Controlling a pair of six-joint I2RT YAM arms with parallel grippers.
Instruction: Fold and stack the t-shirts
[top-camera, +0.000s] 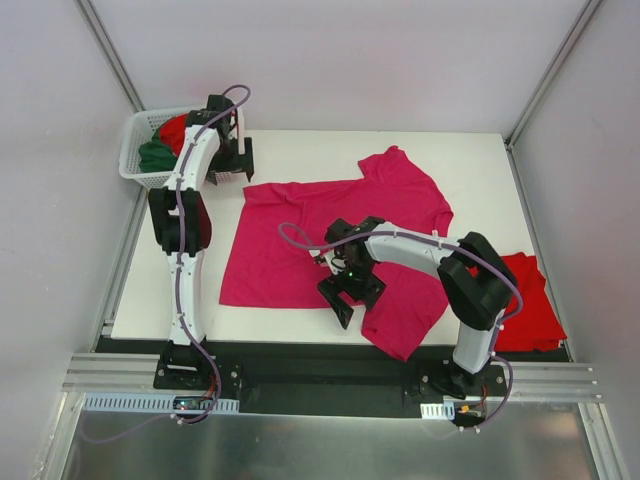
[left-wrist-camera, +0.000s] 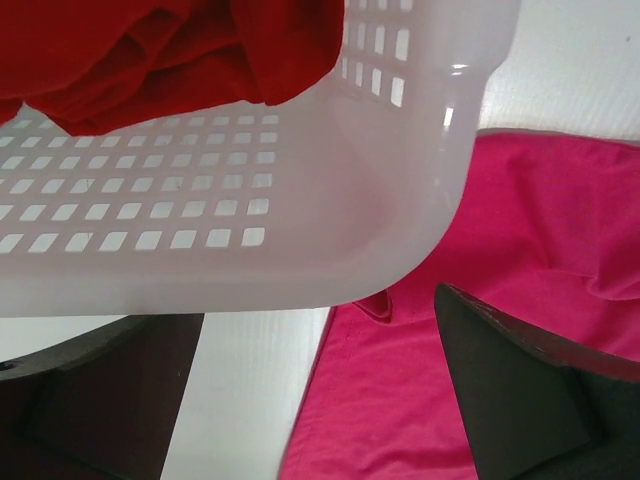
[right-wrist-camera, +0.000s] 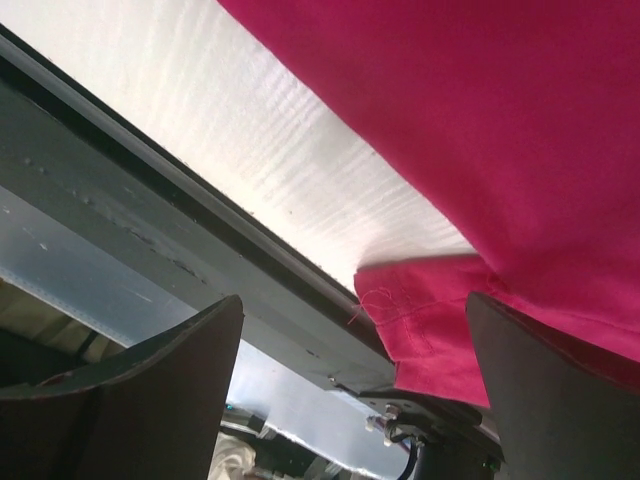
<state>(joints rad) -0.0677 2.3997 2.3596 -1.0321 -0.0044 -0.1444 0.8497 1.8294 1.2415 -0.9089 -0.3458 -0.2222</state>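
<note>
The basket's near rim (left-wrist-camera: 185, 292) runs across the fingers of my open left gripper. I should turn that gripper, pinch the basket's side rim (left-wrist-camera: 465, 130) next to the magenta-pink t-shirt and pull.
A magenta-pink t-shirt (top-camera: 320, 235) lies spread flat across the middle of the table, one sleeve reaching the near edge. My right gripper (top-camera: 353, 293) hovers open over the shirt's near hem; in the right wrist view the sleeve hem (right-wrist-camera: 425, 320) hangs over the table edge between my fingers (right-wrist-camera: 140, 390), untouched. My left gripper (top-camera: 232, 165) stands open at the shirt's far left corner, beside the basket. The left wrist view shows the magenta cloth (left-wrist-camera: 520, 230) below my open gripper (left-wrist-camera: 310, 400). A red t-shirt (top-camera: 525, 305) lies folded at the right. Red (top-camera: 175, 128) and dark green (top-camera: 155, 155) shirts sit in the basket.
The white lattice basket (top-camera: 135, 165) stands at the far left corner, its wall (left-wrist-camera: 250, 210) close in front of the left wrist camera. A metal rail (right-wrist-camera: 150, 230) runs along the near table edge. Grey walls enclose the table at the left, right and back.
</note>
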